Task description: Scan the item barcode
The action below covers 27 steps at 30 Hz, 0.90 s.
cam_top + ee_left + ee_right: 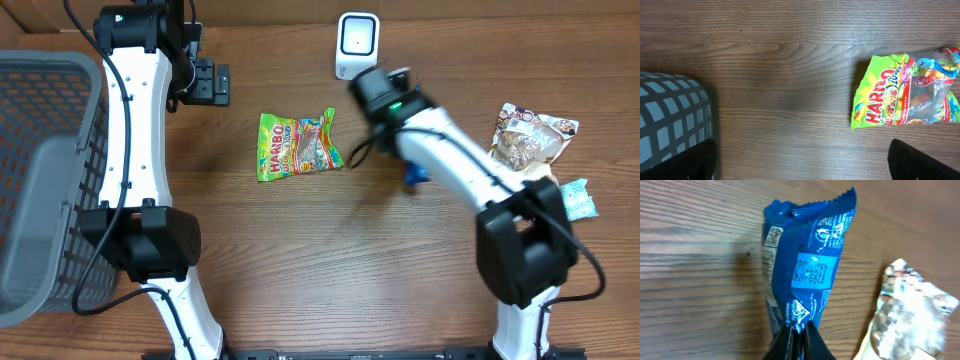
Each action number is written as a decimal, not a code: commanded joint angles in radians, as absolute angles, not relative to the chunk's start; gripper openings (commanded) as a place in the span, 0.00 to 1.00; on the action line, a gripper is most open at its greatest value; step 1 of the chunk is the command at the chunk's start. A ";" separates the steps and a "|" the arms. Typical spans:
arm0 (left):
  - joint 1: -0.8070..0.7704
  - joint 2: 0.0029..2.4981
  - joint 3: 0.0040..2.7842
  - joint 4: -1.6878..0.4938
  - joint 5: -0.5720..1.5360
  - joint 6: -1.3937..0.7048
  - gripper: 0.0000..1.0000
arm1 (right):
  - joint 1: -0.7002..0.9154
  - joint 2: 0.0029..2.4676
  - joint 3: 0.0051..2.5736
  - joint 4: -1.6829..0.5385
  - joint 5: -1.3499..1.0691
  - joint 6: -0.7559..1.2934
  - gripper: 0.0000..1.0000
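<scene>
I should use my right gripper to lay the blue snack packet front up and grip it again before I lift it to the barcode scanner (357, 45), because the blue snack packet's date-printed back (813, 271) is facing up.
A blue snack packet (810, 255) is pinched at its lower end by my right gripper (799, 328), which is shut on it. The packet's crimped top points away from the fingers, with dark printed date digits on its face. In the overhead view only a bit of the blue packet (414, 177) peeks out from under the right arm. The white barcode scanner (357, 45) stands at the table's far edge. My left gripper (805, 170) hangs open over bare wood, its fingers (920, 162) wide apart with nothing between them, left of a green Haribo bag (905, 92).
The Haribo bag (298, 146) lies mid-table. A silvery snack bag (530, 140) and a small teal packet (578, 198) lie at the right. A grey mesh basket (40, 180) fills the left edge; its corner (670, 120) shows beside the left gripper.
</scene>
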<state>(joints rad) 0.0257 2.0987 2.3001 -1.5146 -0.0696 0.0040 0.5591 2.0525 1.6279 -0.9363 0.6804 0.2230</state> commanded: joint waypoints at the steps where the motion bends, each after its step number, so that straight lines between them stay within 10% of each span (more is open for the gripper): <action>1: 0.017 2.106 2.307 -1.514 -0.059 0.023 1.00 | 0.612 2.130 1.643 -0.949 1.013 0.374 0.04; 11: 0.017 2.106 2.307 -1.514 -0.059 0.023 1.00 | 0.654 2.238 1.643 -0.987 1.177 0.359 0.04; 24: 0.017 2.106 2.307 -1.514 -0.059 0.023 1.00 | 0.713 2.246 1.643 -0.973 0.635 0.272 0.04; 27: 0.017 2.106 2.307 -1.514 -0.059 0.023 1.00 | 0.726 2.246 1.643 -0.976 0.542 0.220 0.29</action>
<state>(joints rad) 0.0257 2.0987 2.2997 -1.5146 -0.0696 0.0040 0.7124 2.2490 1.6306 -0.9768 0.7345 0.2806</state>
